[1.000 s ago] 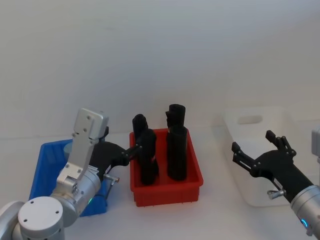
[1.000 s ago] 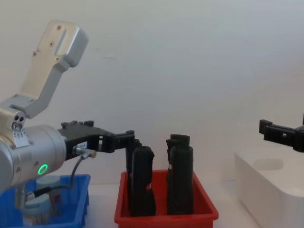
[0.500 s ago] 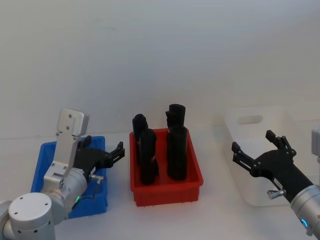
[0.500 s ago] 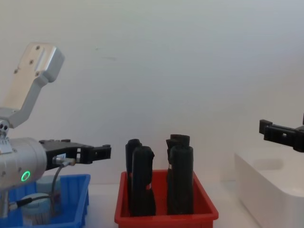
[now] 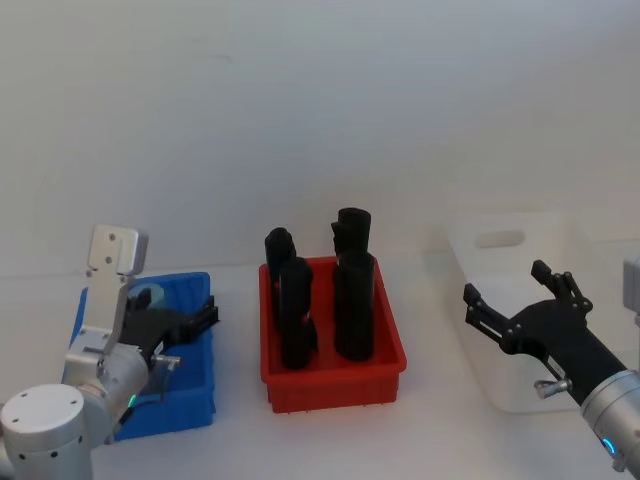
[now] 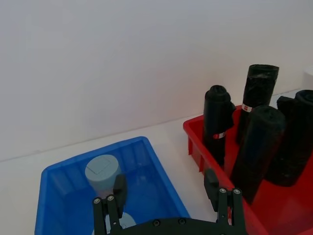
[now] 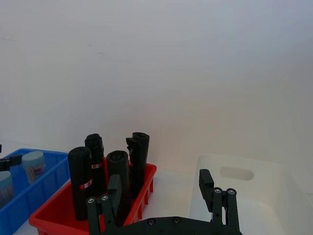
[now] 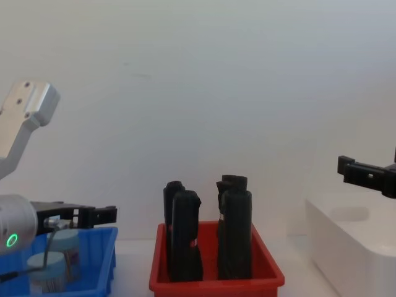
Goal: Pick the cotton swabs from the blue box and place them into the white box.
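Observation:
The cap sits flush [image 8: 49,269] around the tub's rim, so the cotton swabs tub [image 8: 48,284] should hang from the pale blue cap and stay shut when I lift by it.
The blue box [image 5: 193,385] stands at the table's left, and two cotton swabs tubs [image 8: 65,243] [image 8: 48,272] with pale caps stand in it. My left gripper [image 6: 164,188] hovers open just above the blue box, its fingers empty, with one tub [image 6: 102,170] ahead of it and another partly hidden under a finger. In the chest view the left gripper [image 8: 99,215] is level above the tubs. The white box [image 5: 515,240] stands at the right. My right gripper [image 5: 505,282] hangs open and empty in front of it.
A red bin [image 5: 332,385] with several tall black upright rolls [image 5: 353,300] stands between the blue box and the white box [image 8: 352,241]. A pale wall runs close behind the table.
My left arm has swung back to the left and lower, from beside the black rolls over the red bin to above the blue box. The right arm has not moved.

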You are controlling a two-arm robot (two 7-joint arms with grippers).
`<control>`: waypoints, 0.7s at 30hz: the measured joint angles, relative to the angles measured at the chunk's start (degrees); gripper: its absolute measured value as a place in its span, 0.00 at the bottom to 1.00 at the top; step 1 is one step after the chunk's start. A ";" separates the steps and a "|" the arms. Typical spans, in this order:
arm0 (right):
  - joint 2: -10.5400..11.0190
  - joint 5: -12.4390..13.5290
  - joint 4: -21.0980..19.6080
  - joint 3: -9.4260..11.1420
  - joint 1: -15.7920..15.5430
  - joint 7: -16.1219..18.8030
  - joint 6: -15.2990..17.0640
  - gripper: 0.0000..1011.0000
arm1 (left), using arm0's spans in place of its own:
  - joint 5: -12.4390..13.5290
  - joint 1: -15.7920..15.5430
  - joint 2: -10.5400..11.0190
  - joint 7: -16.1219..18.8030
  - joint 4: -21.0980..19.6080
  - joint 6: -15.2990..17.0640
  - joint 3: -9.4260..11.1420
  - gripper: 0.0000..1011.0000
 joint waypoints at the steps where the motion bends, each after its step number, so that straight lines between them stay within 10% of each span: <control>1: 0.00 0.00 0.00 0.00 0.00 0.00 0.00 0.99 | -0.02 -0.05 0.00 0.07 0.12 0.11 -0.07 0.99; 21: 0.00 0.00 0.00 0.00 0.00 0.00 0.00 0.99 | 0.13 -1.47 -0.30 1.40 5.66 3.01 -1.44 0.99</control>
